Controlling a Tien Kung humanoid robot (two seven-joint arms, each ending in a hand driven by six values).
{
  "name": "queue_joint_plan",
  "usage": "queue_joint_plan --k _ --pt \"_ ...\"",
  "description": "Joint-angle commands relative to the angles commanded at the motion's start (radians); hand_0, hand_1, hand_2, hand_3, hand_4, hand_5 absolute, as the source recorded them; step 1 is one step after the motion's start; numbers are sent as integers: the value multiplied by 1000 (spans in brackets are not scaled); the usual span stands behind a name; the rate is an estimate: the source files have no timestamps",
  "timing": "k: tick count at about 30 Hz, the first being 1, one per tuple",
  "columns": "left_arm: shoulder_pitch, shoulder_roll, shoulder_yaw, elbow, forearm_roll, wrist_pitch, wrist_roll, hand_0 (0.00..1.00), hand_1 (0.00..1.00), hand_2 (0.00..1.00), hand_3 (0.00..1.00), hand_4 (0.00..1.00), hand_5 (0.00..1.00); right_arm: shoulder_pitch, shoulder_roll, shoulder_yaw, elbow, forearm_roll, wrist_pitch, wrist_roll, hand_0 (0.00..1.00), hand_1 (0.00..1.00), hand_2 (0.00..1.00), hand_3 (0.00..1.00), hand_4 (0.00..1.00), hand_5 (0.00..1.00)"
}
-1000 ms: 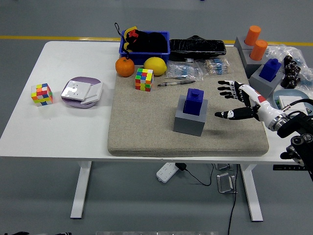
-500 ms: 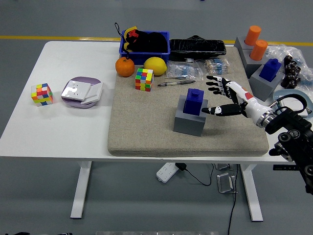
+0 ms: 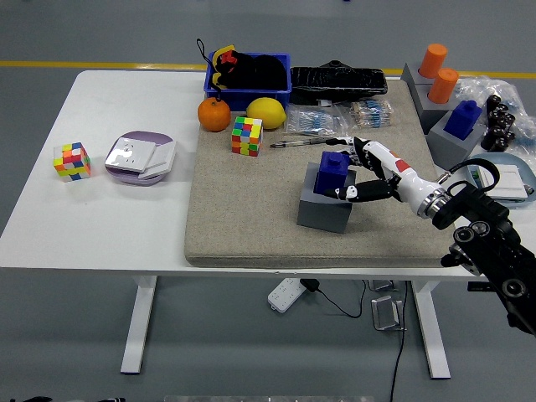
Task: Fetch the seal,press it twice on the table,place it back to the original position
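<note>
The seal's lower part (image 3: 329, 188) is sunk in the grey block holder (image 3: 324, 211), so the holder should tip together with the seal when the robot pulls the seal sideways.
A dark blue seal (image 3: 332, 171) stands upright in a grey block holder (image 3: 323, 209) near the middle of the beige felt mat (image 3: 251, 218). My right hand (image 3: 350, 172) reaches in from the right and is at the seal's right side. Its thumb lies along the seal's near side, and its fingers (image 3: 362, 152) are spread just behind and to the right. The hand is open and I cannot tell whether any finger touches the seal. The left arm is out of view.
On the mat are a pen (image 3: 300, 142), a colour cube (image 3: 247, 136), an orange (image 3: 213, 115), a lemon (image 3: 265, 112), plastic packets (image 3: 335, 121) and a blue bin (image 3: 249, 74). A second blue seal (image 3: 462, 119) and orange cylinders (image 3: 437, 71) stand at right. Another cube (image 3: 71, 161) and a purple-white pad (image 3: 140, 157) lie left.
My right hand has moved left across the mat, from well to the right of the seal to right against it, with thumb and fingers now on either side.
</note>
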Motion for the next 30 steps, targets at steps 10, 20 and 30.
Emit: queue_joint_plan --k 10,20,30 --pt "1 -1 -1 0 0 0 0 813 813 785 834 786 402 9 -1 -48 -18 18 -41 24 654 560 572 700 954 2" --pt "-1 -1 -1 0 0 0 0 813 814 786 835 788 400 17 -3 -72 -36 43 -182 85 483 384 395 468 723 2" --pt "1 -1 0 1 -2 -1 0 814 813 788 835 788 402 13 -8 -82 -20 49 -187 89 469 356 370 403 697 2"
